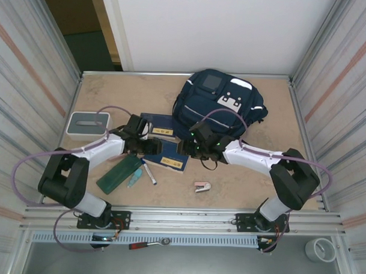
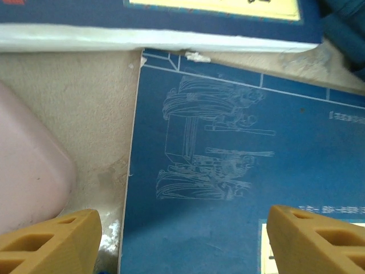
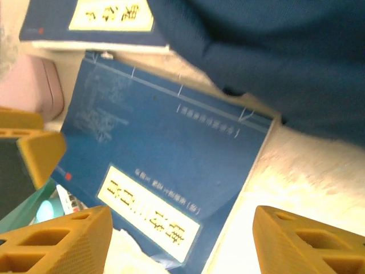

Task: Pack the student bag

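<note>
The near book's short edge (image 3: pixel 240 194) runs between the open fingers of my right gripper, clear of the student bag, so I should keep going down until they close on that edge (image 3: pixel 213 254).
The student bag (image 1: pixel 217 105) lies at the back centre of the table, navy with white patches; its dark fabric (image 3: pixel 274 57) fills the top of the right wrist view. A blue book with a yellow label (image 1: pixel 169 160) (image 2: pixel 239 171) (image 3: pixel 165 154) lies flat in front of it. A second blue book (image 1: pixel 159 125) (image 2: pixel 171 23) (image 3: pixel 91 20) lies just behind. My left gripper (image 1: pixel 151 145) (image 2: pixel 182 245) hovers open over the near book's left part. My right gripper (image 1: pixel 187 148) (image 3: pixel 182 240) stands open over its right edge, with nothing between its fingers.
A grey-white box (image 1: pixel 87 123) sits at the left. A green case (image 1: pixel 120 174), a pen (image 1: pixel 150 174) and a small teal item (image 1: pixel 134 178) lie near the front left, a pink item (image 1: pixel 202 187) at front centre. A pale pink rounded object (image 2: pixel 28 171) lies left of the book.
</note>
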### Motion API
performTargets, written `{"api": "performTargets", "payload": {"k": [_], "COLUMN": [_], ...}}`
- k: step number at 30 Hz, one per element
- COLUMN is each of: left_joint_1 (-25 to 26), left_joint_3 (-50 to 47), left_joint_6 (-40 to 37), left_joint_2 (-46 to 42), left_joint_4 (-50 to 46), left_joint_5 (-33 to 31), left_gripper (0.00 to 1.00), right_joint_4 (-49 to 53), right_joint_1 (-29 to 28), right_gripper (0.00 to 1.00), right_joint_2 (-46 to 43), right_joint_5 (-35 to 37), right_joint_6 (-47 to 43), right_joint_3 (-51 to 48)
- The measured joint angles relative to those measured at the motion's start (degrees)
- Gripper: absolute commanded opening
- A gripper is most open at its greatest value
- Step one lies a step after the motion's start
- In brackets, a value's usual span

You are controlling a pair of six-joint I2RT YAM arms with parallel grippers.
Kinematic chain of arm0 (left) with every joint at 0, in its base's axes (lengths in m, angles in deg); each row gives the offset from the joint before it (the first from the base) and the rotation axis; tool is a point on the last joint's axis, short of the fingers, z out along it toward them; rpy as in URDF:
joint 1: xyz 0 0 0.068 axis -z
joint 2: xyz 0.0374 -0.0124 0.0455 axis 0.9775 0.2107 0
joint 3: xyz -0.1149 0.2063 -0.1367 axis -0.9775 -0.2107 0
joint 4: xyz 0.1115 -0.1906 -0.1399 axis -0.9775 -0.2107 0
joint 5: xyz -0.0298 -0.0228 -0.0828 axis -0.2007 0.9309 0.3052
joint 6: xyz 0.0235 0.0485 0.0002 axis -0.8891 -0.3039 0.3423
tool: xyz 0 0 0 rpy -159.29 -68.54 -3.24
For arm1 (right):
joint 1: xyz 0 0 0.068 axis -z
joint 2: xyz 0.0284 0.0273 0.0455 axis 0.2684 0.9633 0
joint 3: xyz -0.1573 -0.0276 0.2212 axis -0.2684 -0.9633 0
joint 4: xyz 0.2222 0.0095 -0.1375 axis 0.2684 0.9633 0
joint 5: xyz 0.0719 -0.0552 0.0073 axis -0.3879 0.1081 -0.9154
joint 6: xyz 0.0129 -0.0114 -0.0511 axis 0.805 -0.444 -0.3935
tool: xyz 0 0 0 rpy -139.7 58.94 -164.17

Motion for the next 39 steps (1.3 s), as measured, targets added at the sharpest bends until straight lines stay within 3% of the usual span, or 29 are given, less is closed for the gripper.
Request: {"api": "performTargets", "payload": {"k": [18,22,32,35,39], "left_joint_1": [1.0,1.0,1.2,1.2,1.2], "left_joint_3": [-0.5,-1.0,-1.7,-1.7,-1.7], "left_joint_6": [0.0,0.0,0.0,0.0,0.0], "left_joint_2": [1.4,1.4,1.2,1.2,0.3], "left_joint_4": [0.5,1.1,2.1,2.2,2.1], "left_joint_5": [0.9,1.0,0.9,0.9,0.8], "left_gripper": [0.74,0.74,0.74,0.74,0.74], "right_joint_4": [-4.2,-4.8,-3.8,-3.8,-3.7], "right_joint_1": [-4.4,-4.7,-4.7,-4.8,-4.8], "right_gripper": [0.59,0.48,0.06,0.00,0.00], "right_joint_2": [8.0,8.9,9.0,8.2,6.1], "right_joint_5": [3.1,3.6,8.3,9.5,10.9], "right_joint_6": [13.2,13.9,14.4,13.8,12.0], "right_joint_3": [-1.0,-1.0,-1.0,-1.0,-1.0]}}
